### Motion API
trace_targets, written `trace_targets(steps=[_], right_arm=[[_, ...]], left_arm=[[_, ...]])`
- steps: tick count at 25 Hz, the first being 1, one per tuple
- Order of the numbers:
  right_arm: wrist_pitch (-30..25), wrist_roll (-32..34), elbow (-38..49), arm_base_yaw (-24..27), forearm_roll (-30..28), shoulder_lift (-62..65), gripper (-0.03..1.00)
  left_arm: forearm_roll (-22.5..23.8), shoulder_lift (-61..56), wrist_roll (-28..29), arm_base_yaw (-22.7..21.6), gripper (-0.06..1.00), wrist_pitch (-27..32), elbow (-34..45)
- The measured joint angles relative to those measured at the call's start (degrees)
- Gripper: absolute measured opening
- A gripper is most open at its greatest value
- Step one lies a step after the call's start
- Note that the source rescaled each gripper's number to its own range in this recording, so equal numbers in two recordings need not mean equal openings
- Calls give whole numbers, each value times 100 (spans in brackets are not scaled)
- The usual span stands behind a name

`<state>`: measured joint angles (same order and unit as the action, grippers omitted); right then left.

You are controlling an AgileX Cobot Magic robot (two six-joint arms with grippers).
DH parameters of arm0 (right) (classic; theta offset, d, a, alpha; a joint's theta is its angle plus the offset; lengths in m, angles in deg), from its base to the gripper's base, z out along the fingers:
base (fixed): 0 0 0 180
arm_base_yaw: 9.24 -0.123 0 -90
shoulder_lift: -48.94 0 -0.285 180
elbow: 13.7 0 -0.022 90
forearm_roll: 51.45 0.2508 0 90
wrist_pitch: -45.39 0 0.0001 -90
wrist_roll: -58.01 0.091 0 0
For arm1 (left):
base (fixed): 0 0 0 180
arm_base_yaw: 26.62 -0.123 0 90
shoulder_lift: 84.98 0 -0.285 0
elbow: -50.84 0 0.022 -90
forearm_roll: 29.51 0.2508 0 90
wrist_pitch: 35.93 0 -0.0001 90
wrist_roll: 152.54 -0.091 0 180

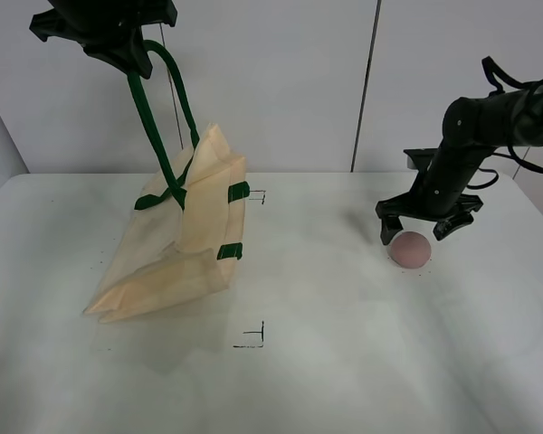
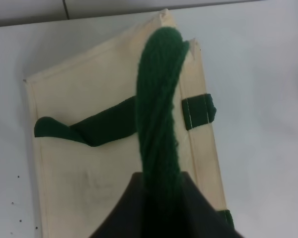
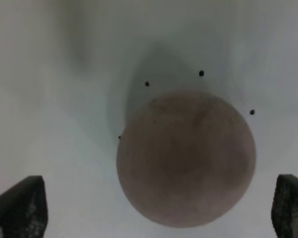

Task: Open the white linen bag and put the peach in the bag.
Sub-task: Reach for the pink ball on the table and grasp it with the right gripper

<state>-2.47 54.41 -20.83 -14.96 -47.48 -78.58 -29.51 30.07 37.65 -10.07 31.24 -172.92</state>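
Note:
The peach (image 1: 410, 250) has matte skin with faint dents (image 3: 200, 117). I expect the peach to squeeze narrow between the fingers and bulge out past them when I lift it.
The beige linen bag (image 1: 183, 235) hangs tilted at the left, its lower edge resting on the table, lifted by one dark green strap handle (image 1: 154, 108). My left gripper (image 1: 127, 41) is shut on that handle high above the table. In the left wrist view the handle (image 2: 159, 109) runs up from the bag (image 2: 89, 148) into the gripper. The peach (image 1: 409, 249) sits on the table at the right. My right gripper (image 1: 427, 226) is open just above it, fingers wide on either side. In the right wrist view the peach (image 3: 185, 158) lies between the two fingertips (image 3: 20, 206).
The white table (image 1: 344, 362) carries small black corner marks (image 1: 256, 336) in the middle and one (image 1: 258, 196) beside the bag. A grey wall stands behind. The bag's second handle (image 1: 163, 197) lies slack across its face.

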Motion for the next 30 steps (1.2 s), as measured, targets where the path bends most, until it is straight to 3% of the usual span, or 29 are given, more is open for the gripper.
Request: trace_targets(steps=[20,21,23,25,27,28,30], right_arm=[[135,361,-9,31,-343,-402,97],[141,361,-9,31,-343,-420,92],[172,361,-9,31,-343,-435,73],[207,361,-14,31,-343,-440,35],[226,361,-30,31,-343,-428,6],[197,328,-76,31,-343,-429,1],[26,227,-233,26,-335,-429,0]], left_arm=[[0,0,0,0,0,0,0],[0,0,0,0,0,0,0],[0,0,0,0,0,0,0],[0,0,0,0,0,0,0],[0,0,-17,0,0,0,0],[0,0,-19,0,0,0,0],[0,0,-30,0,0,0,0]])
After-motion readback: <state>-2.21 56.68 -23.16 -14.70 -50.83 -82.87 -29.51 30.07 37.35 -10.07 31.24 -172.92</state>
